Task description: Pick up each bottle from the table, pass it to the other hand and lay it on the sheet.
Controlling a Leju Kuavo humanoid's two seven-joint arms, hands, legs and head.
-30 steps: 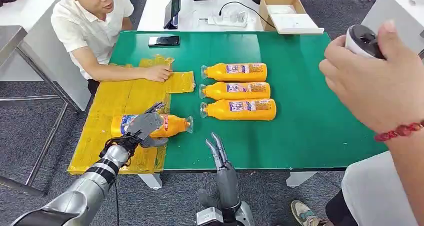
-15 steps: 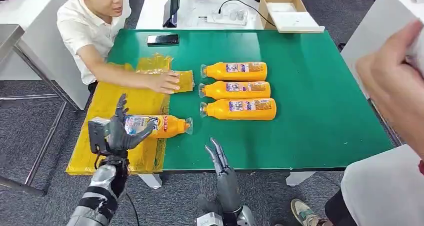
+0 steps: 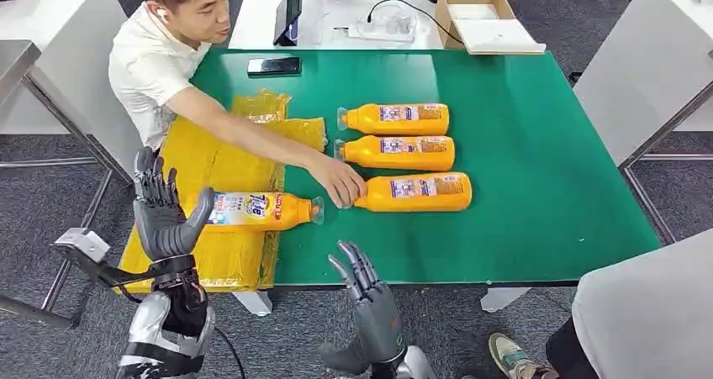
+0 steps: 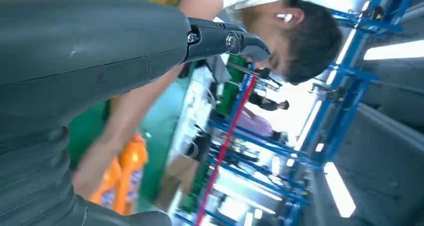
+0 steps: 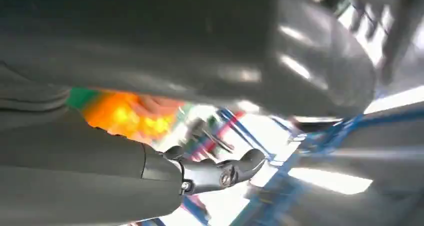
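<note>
I expect the big Tide label hidden underneath to turn up when I pass the near bottle [image 3: 418,192], because it is showing its small back label [image 3: 414,187].
One orange bottle [image 3: 256,212] lies on its side on the yellow sheet [image 3: 210,165], cap over the sheet's right edge. My left hand [image 3: 161,215] stands raised just left of it, fingers spread upward, holding nothing. Three more orange bottles lie on the green table [image 3: 521,186]: the far one [image 3: 395,119], the middle one [image 3: 397,152] and the near one [image 3: 416,192]. A person's hand [image 3: 338,181] grips the near bottle's cap end. My right hand [image 3: 364,282] hovers empty at the table's front edge, fingers apart. The left wrist view shows bottles [image 4: 122,178] blurred.
A person in a white shirt [image 3: 151,60] leans in from the table's far left, arm stretched across the sheet. A black phone [image 3: 273,65] lies at the far edge. Another person's pale clothing [image 3: 647,320] fills the lower right. A cardboard box [image 3: 481,18] sits on a white table behind.
My left hand let go of the bottle on the sheet and rose to its left. The person's hand moved from the sheet to the near bottle and shifted it. The raised hand at right left the picture.
</note>
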